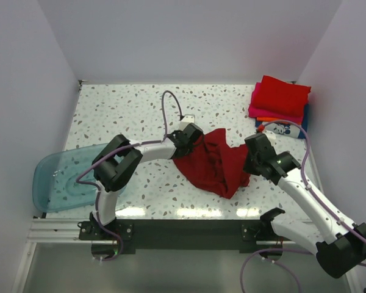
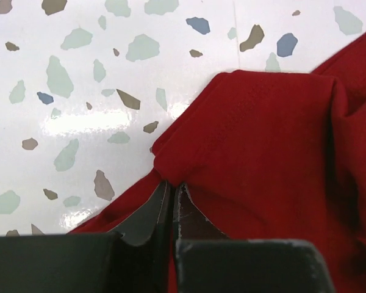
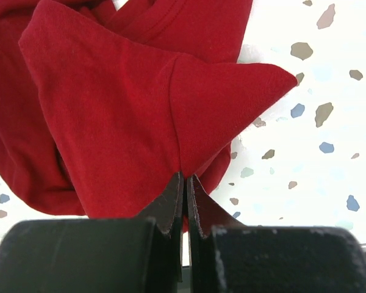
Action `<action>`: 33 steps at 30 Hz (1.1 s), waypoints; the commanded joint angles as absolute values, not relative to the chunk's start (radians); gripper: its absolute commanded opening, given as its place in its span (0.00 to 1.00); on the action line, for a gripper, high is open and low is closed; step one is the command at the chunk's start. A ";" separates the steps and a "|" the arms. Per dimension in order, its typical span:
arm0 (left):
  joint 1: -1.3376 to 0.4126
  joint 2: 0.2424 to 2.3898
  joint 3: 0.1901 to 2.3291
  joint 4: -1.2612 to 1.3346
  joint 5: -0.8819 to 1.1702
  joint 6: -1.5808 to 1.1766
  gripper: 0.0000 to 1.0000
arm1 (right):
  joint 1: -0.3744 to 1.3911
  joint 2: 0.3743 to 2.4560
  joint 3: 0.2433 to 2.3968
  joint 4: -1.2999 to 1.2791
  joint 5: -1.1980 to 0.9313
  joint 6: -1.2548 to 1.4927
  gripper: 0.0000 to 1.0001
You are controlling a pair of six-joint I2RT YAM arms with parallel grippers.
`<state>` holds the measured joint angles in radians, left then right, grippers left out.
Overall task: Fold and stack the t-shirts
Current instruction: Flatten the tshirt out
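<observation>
I should pull the shirt's edge toward the blue plastic tub [image 1: 67,180] with my left gripper to spread it before folding: the dark red t-shirt's middle [image 1: 212,160] has bunched folds.
A plain dark red t-shirt [image 1: 216,163] lies bunched in the middle of the speckled table. My left gripper [image 1: 195,139] sits at its left upper edge, shut on a fold of the red cloth [image 2: 256,140]. Over at the shirt's right side my right gripper [image 1: 251,160] is shut too, pinching a corner of the same shirt [image 3: 140,110] and holding it up off the table. A stack of folded t-shirts [image 1: 280,101] rests at the back right: bright red on top, magenta and orange under it, a white-and-blue printed one [image 1: 285,129] at the bottom.
A translucent blue plastic tub [image 1: 67,177] lies at the left front, partly over the table's edge. The left arm's cable [image 1: 166,107] loops up over the table behind the shirt. White walls close in the back and both sides.
</observation>
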<state>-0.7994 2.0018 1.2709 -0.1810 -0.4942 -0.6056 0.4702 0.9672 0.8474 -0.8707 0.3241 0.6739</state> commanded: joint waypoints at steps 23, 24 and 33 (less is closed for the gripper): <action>-0.692 1.175 0.724 -0.498 -0.503 -0.782 0.00 | 0.466 0.901 0.888 -1.029 0.325 0.660 0.21; -0.693 1.131 0.716 -0.527 -0.500 -0.794 0.00 | 0.466 0.890 0.890 -1.038 0.331 0.663 0.32; -0.695 1.000 0.667 -0.615 -0.463 -0.805 0.46 | 0.466 0.952 0.919 -0.939 0.293 0.621 0.67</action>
<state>-0.6907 1.0180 0.6708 -0.5800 -0.4698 -0.7933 0.4702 0.9039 0.8669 -1.0115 0.3191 0.6495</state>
